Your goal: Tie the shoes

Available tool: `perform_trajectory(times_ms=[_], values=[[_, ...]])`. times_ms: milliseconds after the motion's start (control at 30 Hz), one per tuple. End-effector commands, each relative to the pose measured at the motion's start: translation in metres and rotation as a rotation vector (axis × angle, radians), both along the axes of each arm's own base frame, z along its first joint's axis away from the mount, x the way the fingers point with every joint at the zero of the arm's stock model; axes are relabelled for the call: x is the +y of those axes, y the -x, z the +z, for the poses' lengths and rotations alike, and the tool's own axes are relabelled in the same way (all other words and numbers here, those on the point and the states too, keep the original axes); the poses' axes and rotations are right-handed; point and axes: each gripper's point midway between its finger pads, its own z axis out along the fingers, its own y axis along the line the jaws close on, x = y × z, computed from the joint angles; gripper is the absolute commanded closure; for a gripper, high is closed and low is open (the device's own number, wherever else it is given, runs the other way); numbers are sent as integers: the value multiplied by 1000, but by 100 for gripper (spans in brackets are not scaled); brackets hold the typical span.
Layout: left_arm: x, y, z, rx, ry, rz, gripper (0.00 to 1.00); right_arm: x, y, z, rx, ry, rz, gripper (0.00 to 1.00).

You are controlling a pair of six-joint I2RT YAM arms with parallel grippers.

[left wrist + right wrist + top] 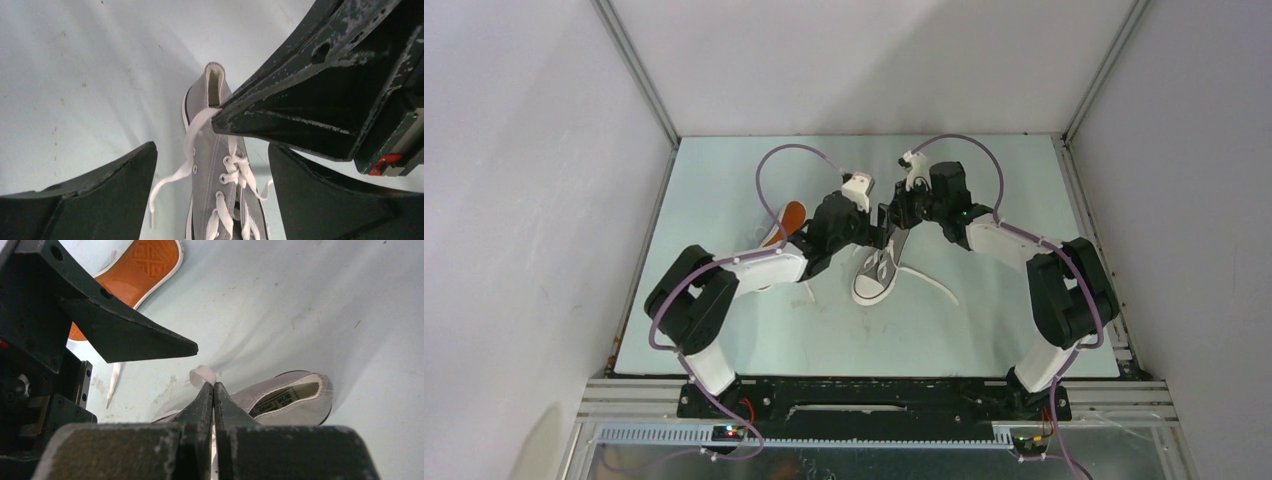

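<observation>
Next, I take the lace loop with my left gripper before my right gripper pulls the loose lace end, because my right gripper is nearer that lace end but is busy with the lace loop.
One grey shoe stands upright mid-table, with its white toe cap toward the arm bases. My right gripper is shut on a loop of its white lace, held up above the shoe's heel opening. In the left wrist view, that lace runs from the eyelets up to the right gripper's tip. My left gripper is open, with its fingers on either side of the shoe and holding nothing. The second shoe lies on its side, orange sole showing.
A loose lace end trails on the table to the right of the upright shoe. Another lace lies near the left forearm. Both grippers crowd the same spot. Grey walls enclose the table on three sides.
</observation>
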Motion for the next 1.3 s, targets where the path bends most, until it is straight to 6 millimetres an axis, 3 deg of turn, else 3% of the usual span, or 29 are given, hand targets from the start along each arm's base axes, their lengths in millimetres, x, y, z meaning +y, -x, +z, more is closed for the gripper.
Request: perform_trajectory(times_ms=[0, 133, 367, 400, 467, 667, 733, 767, 900, 933, 967, 1000, 1033, 1133, 1267], values=[[-10, -14, 13, -42, -10, -4, 13, 4, -5, 26, -66, -53, 9, 98], [-16, -18, 4, -26, -28, -8, 22, 4, -5, 26, -63, -58, 10, 98], [-22, -21, 1, -31, -34, -9, 65, 5, -5, 26, -57, -66, 14, 98], [-23, -21, 1, -34, -37, -11, 79, 5, -5, 26, -56, -67, 13, 98], [-21, -20, -2, -33, -45, -7, 96, 5, -5, 25, -54, -66, 10, 98], [-17, -17, -4, -35, -55, -4, 100, -1, -10, 24, -38, -68, -27, 93], [-15, -15, -7, -32, -56, -7, 100, -4, -11, 24, -27, -71, -45, 86], [-16, -14, -7, -32, -53, -11, 100, -5, -11, 23, -8, -73, -60, 77], [-17, -13, -12, -26, -48, -23, 100, -18, -7, 33, 31, -100, -158, 62], [-18, -12, -12, -26, -45, -25, 100, -22, -3, 28, 44, -100, -181, 60], [-18, -12, -12, -25, -41, -25, 100, -26, 1, 36, 47, -122, -209, 57], [-19, -12, -12, -28, -33, -29, 100, -34, 5, 25, 74, -104, -254, 55], [-19, -12, -12, -26, -24, -28, 100, -35, 11, 33, 82, -125, -277, 55], [-21, -12, -9, -21, 11, -40, 100, -51, 30, 8, 199, -109, -394, 52], [-24, -9, -9, 6, 66, -84, 100, -51, 58, -11, 235, -83, -376, 48]])
